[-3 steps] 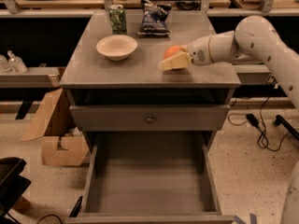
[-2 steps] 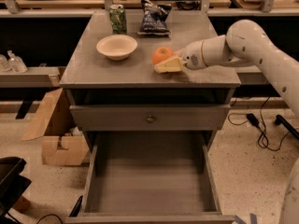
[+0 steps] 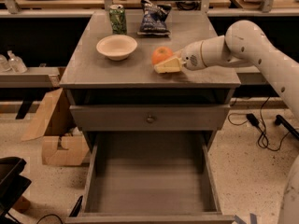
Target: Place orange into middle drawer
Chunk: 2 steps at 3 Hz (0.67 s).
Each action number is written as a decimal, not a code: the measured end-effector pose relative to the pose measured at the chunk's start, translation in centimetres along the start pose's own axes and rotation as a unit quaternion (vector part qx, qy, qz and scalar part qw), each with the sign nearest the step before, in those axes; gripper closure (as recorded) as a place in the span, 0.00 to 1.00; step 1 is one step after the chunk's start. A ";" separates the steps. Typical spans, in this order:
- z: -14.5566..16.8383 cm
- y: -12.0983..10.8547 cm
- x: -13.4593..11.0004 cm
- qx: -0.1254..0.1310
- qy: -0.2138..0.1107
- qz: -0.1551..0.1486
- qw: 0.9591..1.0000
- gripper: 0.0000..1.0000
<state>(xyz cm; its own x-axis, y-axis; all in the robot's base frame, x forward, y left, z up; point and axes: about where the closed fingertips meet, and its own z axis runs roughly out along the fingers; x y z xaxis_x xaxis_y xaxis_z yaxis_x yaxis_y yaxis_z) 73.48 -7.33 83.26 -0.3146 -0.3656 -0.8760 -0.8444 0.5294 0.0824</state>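
Note:
The orange [image 3: 162, 53] sits out at the ends of my gripper's fingers. I should open my gripper and slide its fingers past the orange's far side [image 3: 154, 56] before I lift.
The orange [image 3: 161, 54] is on or just above the cabinet top [image 3: 93, 69], right of centre near the front edge. My gripper [image 3: 162, 62] reaches in from the right on the white arm [image 3: 243, 41] and is shut on the orange. One cream finger [image 3: 168, 66] shows in front of the fruit; the other is hidden behind it. The middle drawer [image 3: 149, 183] is pulled fully out below, its grey floor bare, well beneath and in front of the gripper.
A cream bowl [image 3: 117, 46] sits left of the orange. A green can [image 3: 117, 19] and a dark chip bag [image 3: 153, 17] stand at the back of the top. A closed drawer front with a round knob [image 3: 150, 119] is above the open drawer. Cardboard boxes [image 3: 53, 134] lie at the left.
My gripper and the orange have moved together to the left across the cabinet top, toward the middle. Bowl, can, bag and open drawer have not moved.

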 end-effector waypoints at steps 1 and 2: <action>0.1 0.0 0.0 -0.001 0.000 0.000 1.000 1.00; 0.4 0.2 0.0 -0.003 0.001 0.000 1.000 0.82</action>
<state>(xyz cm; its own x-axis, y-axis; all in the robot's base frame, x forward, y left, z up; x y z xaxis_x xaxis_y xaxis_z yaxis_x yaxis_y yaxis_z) 73.48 -6.93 83.05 -0.3154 -0.3667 -0.8753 -0.8473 0.5241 0.0857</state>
